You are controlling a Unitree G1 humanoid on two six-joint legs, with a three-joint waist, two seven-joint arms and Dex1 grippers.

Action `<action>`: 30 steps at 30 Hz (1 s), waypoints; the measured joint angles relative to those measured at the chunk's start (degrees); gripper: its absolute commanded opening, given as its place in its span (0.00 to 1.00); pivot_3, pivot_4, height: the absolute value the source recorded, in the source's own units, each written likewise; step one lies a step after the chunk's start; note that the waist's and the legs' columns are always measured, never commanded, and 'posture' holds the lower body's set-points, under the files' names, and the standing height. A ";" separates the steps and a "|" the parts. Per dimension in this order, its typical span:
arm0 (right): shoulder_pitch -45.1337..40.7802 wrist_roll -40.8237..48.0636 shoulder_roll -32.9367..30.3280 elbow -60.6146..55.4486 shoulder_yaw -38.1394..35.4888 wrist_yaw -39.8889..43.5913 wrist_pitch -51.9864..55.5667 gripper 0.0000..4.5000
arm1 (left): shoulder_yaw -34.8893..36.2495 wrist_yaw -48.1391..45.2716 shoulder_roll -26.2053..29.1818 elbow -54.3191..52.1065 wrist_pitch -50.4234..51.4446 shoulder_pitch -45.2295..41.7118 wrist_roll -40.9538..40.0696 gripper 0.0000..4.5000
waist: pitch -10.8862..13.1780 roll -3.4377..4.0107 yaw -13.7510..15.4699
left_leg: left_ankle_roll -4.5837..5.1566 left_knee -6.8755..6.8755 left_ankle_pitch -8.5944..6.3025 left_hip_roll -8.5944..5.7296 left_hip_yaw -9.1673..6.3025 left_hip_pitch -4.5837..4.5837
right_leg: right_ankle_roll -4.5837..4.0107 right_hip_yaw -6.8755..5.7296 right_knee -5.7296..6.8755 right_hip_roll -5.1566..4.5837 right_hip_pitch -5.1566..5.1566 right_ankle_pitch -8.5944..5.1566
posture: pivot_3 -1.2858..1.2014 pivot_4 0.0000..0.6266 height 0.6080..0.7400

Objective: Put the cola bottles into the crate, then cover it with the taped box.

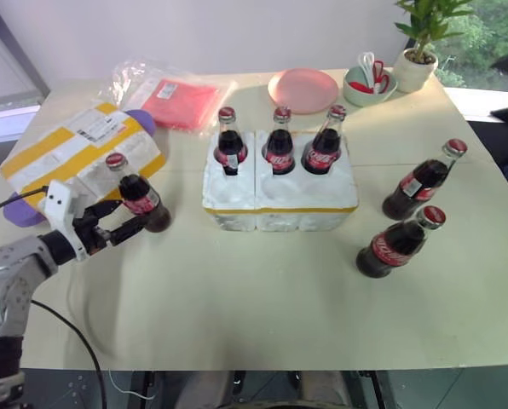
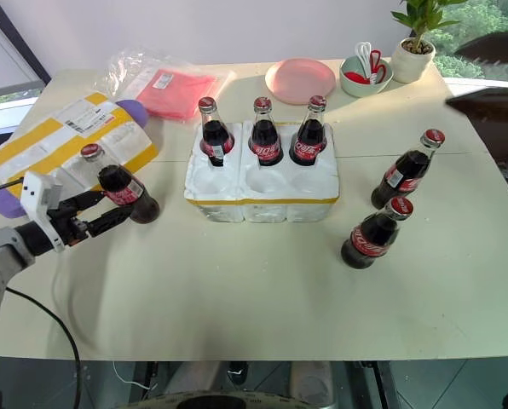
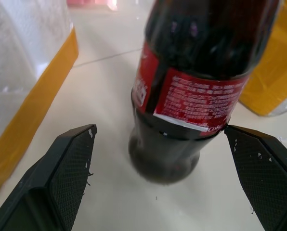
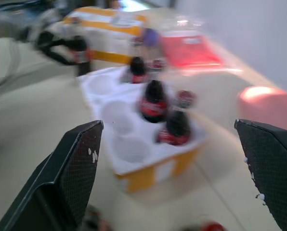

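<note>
The cola bottle [image 1: 135, 186] by the taped box stands upright between my left gripper's open fingers, so I should keep moving forward until they close around its red label [image 1: 143, 203].
The crate [image 1: 279, 200] sits mid-table with three cola bottles [image 1: 279, 145] upright in its far row; the near slots hold nothing. Another cola bottle [image 1: 141, 198] stands at the left, in front of the taped box [image 1: 71, 153]. My left gripper [image 1: 128, 217] is open, level with this bottle's label, one finger on each side and neither touching it [image 3: 182, 96]. Two more bottles [image 1: 423, 181] [image 1: 397, 244] stand on the table at the right. My right gripper [image 4: 175, 168] hangs open above the table, pointing over the crate [image 4: 134, 154].
A pink plate [image 1: 303, 89], a green bowl [image 1: 369, 85] and a potted plant [image 1: 416, 60] line the far edge. A red packet in a clear bag [image 1: 177, 100] lies behind the taped box, and a purple object [image 1: 20, 209] pokes out beneath it.
</note>
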 measured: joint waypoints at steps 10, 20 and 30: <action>4.78 8.45 1.50 -9.80 -4.44 -6.22 4.60 1.00 | -3.35 -1.67 -1.81 3.94 -1.36 -5.08 1.46 0.99 | 0.01 -0.02 0.79 | 0.21 0.82 -0.39 0.01 0.06 -0.04 | 0.00 0.01 0.55 0.00 0.08 0.02 | 0.52 0.24 1.00; 8.18 11.29 2.35 -12.05 -5.68 -9.82 4.59 1.00 | -4.67 -1.28 -4.76 6.06 -1.37 -6.63 1.86 0.99 | 0.00 -0.03 1.06 | 0.26 0.87 -0.26 0.03 0.05 -0.03 | -0.03 0.01 0.62 0.01 0.07 0.04 | 0.52 0.24 1.00; 9.82 13.16 2.50 -14.02 -5.69 -11.20 4.52 1.00 | -7.03 -2.68 -6.10 10.89 -3.45 -12.51 4.14 0.64 | -0.01 -0.05 0.95 | 0.26 0.88 -0.23 0.03 0.07 -0.03 | -0.03 0.01 0.62 0.01 0.07 0.05 | 0.52 0.24 1.00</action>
